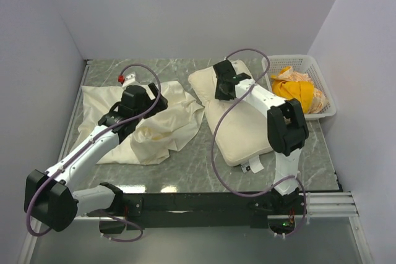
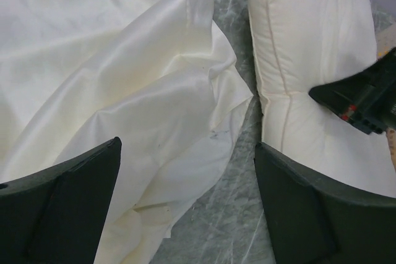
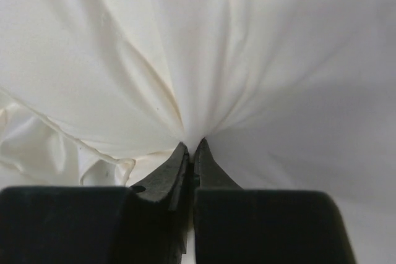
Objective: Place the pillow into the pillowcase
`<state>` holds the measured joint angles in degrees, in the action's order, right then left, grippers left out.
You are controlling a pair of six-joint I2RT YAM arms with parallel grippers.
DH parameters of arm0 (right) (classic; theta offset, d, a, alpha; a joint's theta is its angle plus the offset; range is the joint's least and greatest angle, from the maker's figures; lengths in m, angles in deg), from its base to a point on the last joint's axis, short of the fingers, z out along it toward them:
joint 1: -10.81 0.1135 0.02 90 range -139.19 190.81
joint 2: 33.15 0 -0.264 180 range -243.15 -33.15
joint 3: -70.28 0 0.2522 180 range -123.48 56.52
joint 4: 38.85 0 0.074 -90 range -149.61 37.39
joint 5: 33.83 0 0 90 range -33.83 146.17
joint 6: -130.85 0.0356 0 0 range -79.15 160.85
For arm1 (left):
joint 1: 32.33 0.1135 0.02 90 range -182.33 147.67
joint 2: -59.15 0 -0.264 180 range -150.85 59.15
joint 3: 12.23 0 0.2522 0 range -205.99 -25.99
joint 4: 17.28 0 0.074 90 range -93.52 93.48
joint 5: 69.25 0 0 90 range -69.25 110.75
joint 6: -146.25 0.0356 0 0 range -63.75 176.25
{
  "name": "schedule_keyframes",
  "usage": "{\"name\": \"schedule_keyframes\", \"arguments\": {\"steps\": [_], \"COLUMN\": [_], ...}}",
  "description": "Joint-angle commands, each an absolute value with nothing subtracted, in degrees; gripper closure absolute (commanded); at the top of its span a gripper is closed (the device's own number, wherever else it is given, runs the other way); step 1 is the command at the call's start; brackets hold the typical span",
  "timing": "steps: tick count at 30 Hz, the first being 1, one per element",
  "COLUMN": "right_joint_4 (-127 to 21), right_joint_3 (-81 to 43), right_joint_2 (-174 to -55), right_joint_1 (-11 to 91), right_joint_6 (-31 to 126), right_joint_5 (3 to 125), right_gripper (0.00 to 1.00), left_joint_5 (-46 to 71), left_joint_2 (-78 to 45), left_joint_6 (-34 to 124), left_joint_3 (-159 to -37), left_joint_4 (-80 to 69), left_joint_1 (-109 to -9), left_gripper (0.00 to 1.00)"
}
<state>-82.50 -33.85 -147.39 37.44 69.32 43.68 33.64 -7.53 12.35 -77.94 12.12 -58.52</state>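
The pillow lies slanted (image 1: 238, 129) and away from the pillowcase, so my left gripper should first grab the pillow's end (image 1: 200, 83) and help straighten it against the pillowcase.
The pillow (image 1: 241, 131) lies on the right half of the table, plump and cream, with white tags at its near edge. My right gripper (image 1: 220, 93) is over its far-left part, shut on a pinch of the pillow's fabric (image 3: 272, 60); its jaws (image 3: 192, 146) meet with cloth gathered between them. The pillowcase (image 1: 151, 129) lies limp and wrinkled to the left. My left gripper (image 1: 159, 107) hovers open over its right edge. In the left wrist view the gripper (image 2: 187, 148) is above the pillowcase (image 2: 117, 72), with the pillow's end (image 2: 309, 54) to the right.
A white basket (image 1: 326, 94) at the back right holds an orange-yellow cloth (image 1: 296, 89). A small red-capped fitting sits on my left arm's wrist. Walls stand close on the left, back and right. A strip of marble table (image 2: 238, 214) shows between pillowcase and pillow.
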Motion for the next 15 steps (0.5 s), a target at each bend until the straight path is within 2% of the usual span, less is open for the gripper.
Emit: {"name": "schedule_keyframes", "arguments": {"steps": [1, 5, 9, 11, 15], "right_joint_4": [-87.6, -91.2, -93.2, -92.1, -87.2], "right_joint_3": [-35.9, -36.2, -32.1, -28.0, -18.8], "right_joint_2": [-136.8, -128.0, -123.6, -122.2, -121.5], "right_joint_1": [39.0, 43.0, 50.6, 55.1, 59.1], "right_joint_6": [63.3, 59.8, 59.8, 60.8, 64.3], "right_joint_5": [46.7, 46.5, 41.4, 38.8, 37.9], "right_gripper": [1.0, 1.0, 1.0, 1.0, 1.0], "left_joint_5": [33.1, 30.9, 27.6, 22.4, 21.3], "left_joint_2": [-8.2, -7.8, -8.3, -8.3, -6.3], "left_joint_6": [14.2, 15.6, 18.4, 19.0, 17.6], "left_joint_3": [-82.1, -85.0, -89.3, -91.2, -91.9], "left_joint_4": [12.7, 12.9, 13.8, 13.4, 14.4], "left_joint_1": [-56.9, -52.3, -45.9, -44.2, -43.1], "left_gripper": [0.07, 0.01, 0.01, 0.01, 0.01]}}
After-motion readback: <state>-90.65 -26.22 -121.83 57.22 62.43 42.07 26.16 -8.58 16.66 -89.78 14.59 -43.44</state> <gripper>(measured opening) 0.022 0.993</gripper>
